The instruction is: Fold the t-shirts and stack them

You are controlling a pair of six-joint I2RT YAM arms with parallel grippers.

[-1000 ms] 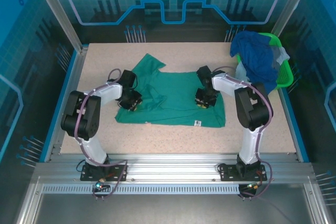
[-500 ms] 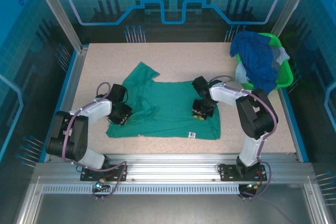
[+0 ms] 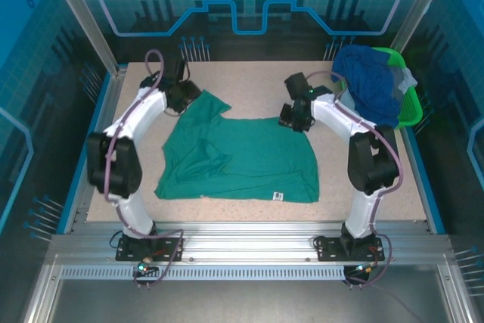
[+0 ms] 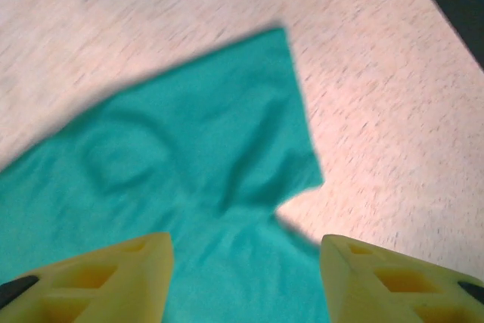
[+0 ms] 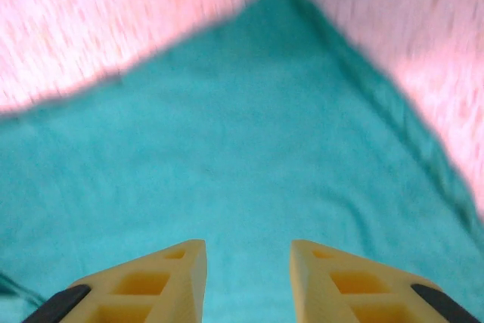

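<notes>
I expect the sleeve [image 3: 206, 105] to fold over the shirt's body when I carry it, while the tagged near side stays where it is, because the sleeve sticks out limp past the shirt's far edge [image 3: 249, 119].
A teal-green t-shirt [image 3: 242, 158] lies spread flat on the table, its small white tag [image 3: 277, 196] near the front hem. My left gripper [image 3: 189, 98] hovers over the shirt's far left sleeve [image 4: 197, 141]. Its yellow fingers [image 4: 113, 277] stand apart with nothing between them. My right gripper [image 3: 295, 119] is above the far right corner of the shirt [image 5: 287, 73], open and empty too. More t-shirts, royal blue [image 3: 374, 88], pale blue [image 3: 349, 104] and grey [image 3: 406, 79], are heaped in the basket.
The bright green plastic basket [image 3: 412, 110] stands at the back right corner of the table. Bare speckled tabletop [image 3: 249, 81] lies beyond the shirt, and more [image 3: 378, 179] to its right. Blue panels wall the table's sides.
Both grippers dragged the teal-green shirt toward the near edge, let go and opened. They then moved to the shirt's far edge, the left to the sleeve, the right to the far right corner.
</notes>
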